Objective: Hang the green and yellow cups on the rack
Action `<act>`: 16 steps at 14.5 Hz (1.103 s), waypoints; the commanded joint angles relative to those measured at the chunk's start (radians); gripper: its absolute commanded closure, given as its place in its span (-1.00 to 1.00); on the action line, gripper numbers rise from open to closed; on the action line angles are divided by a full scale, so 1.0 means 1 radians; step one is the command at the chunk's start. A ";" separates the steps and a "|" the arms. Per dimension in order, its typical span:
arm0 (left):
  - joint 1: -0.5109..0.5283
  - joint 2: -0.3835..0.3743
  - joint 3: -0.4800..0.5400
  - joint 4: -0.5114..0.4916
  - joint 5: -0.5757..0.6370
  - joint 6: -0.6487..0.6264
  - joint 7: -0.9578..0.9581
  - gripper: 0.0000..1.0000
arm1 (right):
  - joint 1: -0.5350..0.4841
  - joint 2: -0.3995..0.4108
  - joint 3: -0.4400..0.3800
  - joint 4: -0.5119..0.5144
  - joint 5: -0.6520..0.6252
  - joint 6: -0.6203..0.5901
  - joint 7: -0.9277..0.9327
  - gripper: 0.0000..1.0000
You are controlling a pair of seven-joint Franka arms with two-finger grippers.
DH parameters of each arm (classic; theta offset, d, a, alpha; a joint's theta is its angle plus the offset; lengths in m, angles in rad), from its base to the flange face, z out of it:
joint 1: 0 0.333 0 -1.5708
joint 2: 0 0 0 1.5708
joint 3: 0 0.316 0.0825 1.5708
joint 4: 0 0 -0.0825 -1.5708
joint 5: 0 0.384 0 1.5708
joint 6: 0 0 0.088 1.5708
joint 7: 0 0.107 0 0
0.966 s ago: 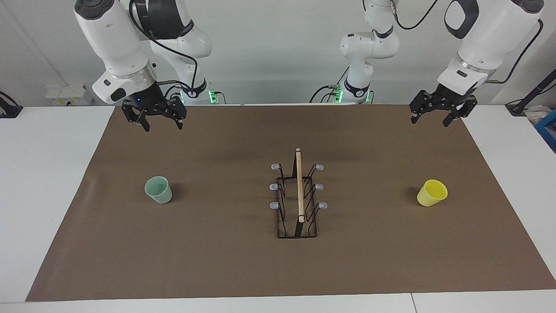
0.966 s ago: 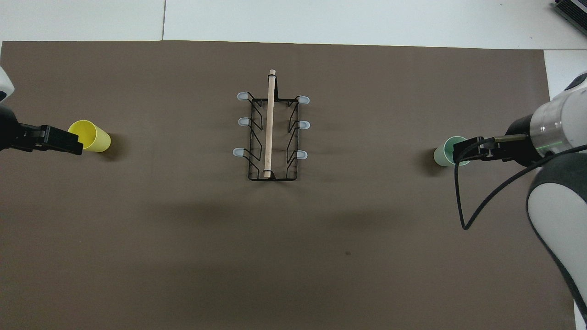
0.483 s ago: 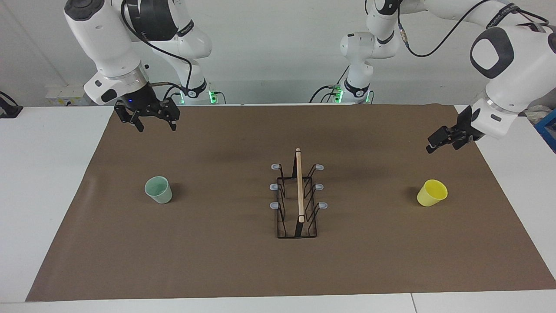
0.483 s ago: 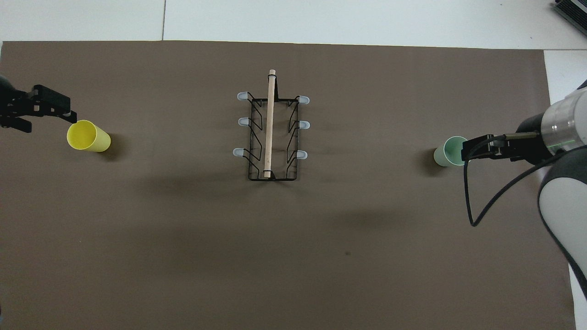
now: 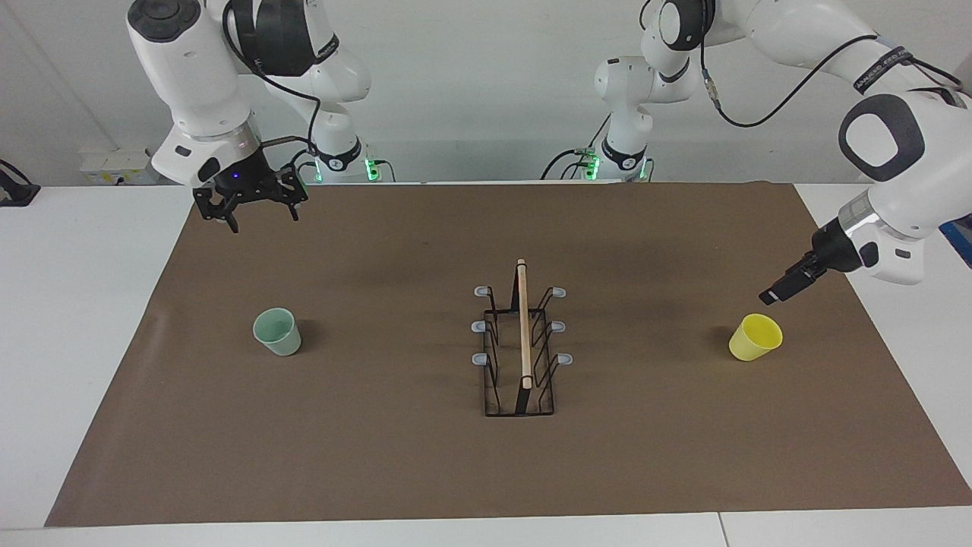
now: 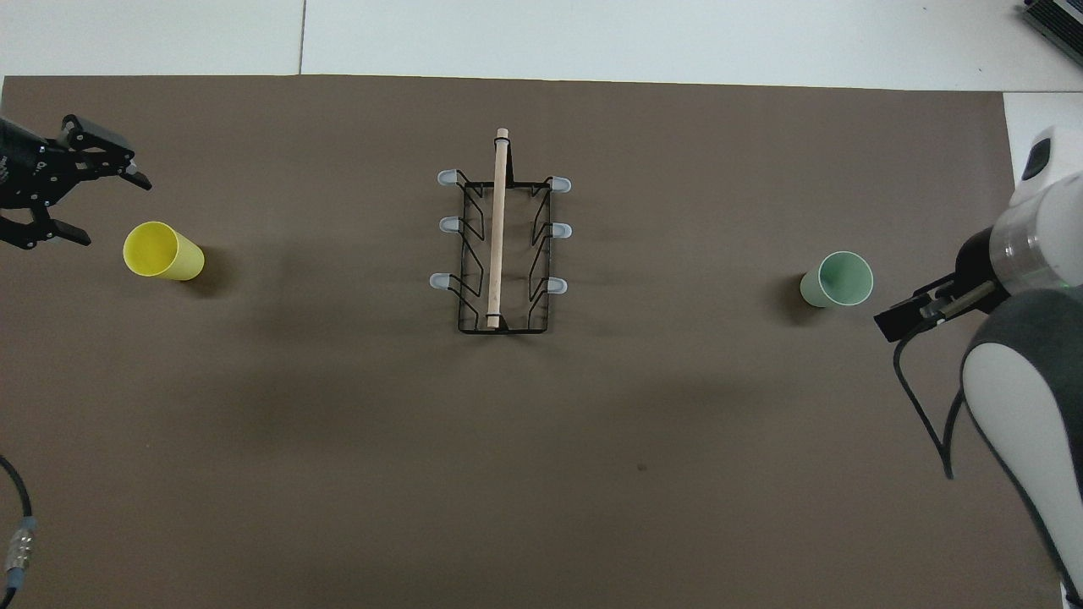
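Note:
The rack's wires (image 6: 556,285) slope up and outward, so the green cup (image 6: 838,279) will hang upside down with its base tilted outward when I lower it over one of them.
The pale green cup (image 5: 277,332) stands mouth up on the brown mat toward the right arm's end; it also shows in the overhead view (image 6: 838,279). The yellow cup (image 5: 755,336) stands mouth up toward the left arm's end (image 6: 161,250). The black wire rack (image 5: 522,349) with its wooden rod stands mid-table between them (image 6: 499,245), its pegs bare. My left gripper (image 6: 114,211) is open and empty, raised well higher than the yellow cup, apart from it (image 5: 771,296). My right gripper (image 5: 262,220) is open and empty, raised over the mat's edge near the robots (image 6: 897,320).
The brown mat (image 5: 380,456) covers most of the white table (image 5: 76,342). A blue box (image 5: 960,228) sits off the mat at the left arm's end. A cable (image 6: 17,541) hangs from the left arm.
My left gripper has come down and turned sideways, ending still well higher than the yellow cup. My right gripper has drawn back from over the green cup toward the robots. Cups and rack have not moved.

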State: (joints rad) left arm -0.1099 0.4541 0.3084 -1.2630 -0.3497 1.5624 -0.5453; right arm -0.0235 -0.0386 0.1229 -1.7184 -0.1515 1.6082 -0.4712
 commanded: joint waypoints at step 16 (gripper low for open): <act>0.079 0.331 0.244 0.076 -0.351 0.136 -0.278 -1.00 | 0.223 0.224 0.009 -0.148 -0.528 0.192 -0.268 -1.00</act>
State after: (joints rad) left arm -0.0210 0.7891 0.5298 -1.1470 -0.6707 1.6819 -0.8024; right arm 0.1970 0.1445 0.1321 -1.8650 -0.6201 1.7685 -0.7304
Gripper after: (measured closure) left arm 0.004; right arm 0.000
